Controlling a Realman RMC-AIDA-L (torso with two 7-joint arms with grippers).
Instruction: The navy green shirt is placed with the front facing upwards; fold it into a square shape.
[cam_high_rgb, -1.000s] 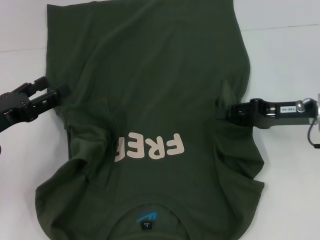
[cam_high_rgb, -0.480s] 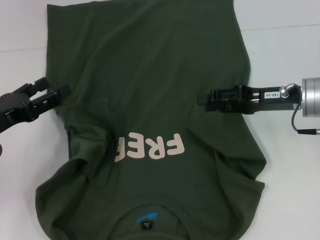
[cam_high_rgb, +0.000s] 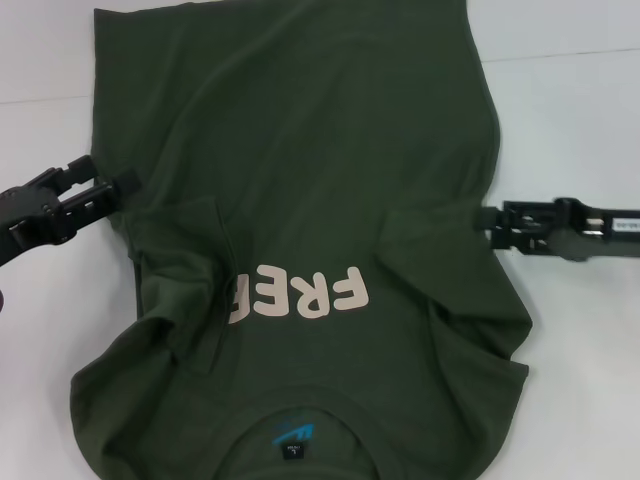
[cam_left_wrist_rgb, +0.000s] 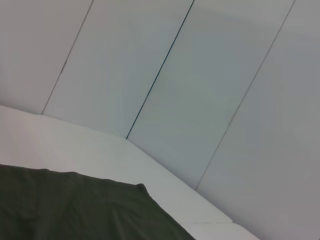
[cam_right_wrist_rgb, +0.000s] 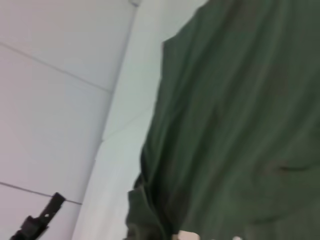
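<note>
My right gripper should grip the jutting fold (cam_high_rgb: 506, 302) and lay it inward, because the sleeve (cam_high_rgb: 450, 265) by my right gripper slants and sticks out past the shirt's side edge.
The navy green shirt (cam_high_rgb: 300, 180) lies flat on the white table (cam_high_rgb: 570, 120), front up, its collar nearest me and the pale "FREE" letters (cam_high_rgb: 300, 295) upside down. Both sleeves are folded inward over the body; the right sleeve's flap (cam_high_rgb: 425, 225) rests beside the letters. My right gripper (cam_high_rgb: 497, 224) hovers at the shirt's right edge, open, with nothing between its fingers. At the left edge my left gripper (cam_high_rgb: 103, 178) stands open, one fingertip over the cloth. The left wrist view shows a shirt corner (cam_left_wrist_rgb: 75, 210). The right wrist view shows the shirt's body (cam_right_wrist_rgb: 235, 110) and the far left gripper (cam_right_wrist_rgb: 40, 220).
White tabletop runs along both sides of the shirt, with seams in it (cam_high_rgb: 560, 55). A pale panelled wall (cam_left_wrist_rgb: 190, 75) stands behind the table. The shirt's hem reaches the far table area at the view's top.
The right gripper swung left over the shirt with the right sleeve, let go, and drew back to the right edge. The sleeve now lies folded inward. The left gripper stayed put.
</note>
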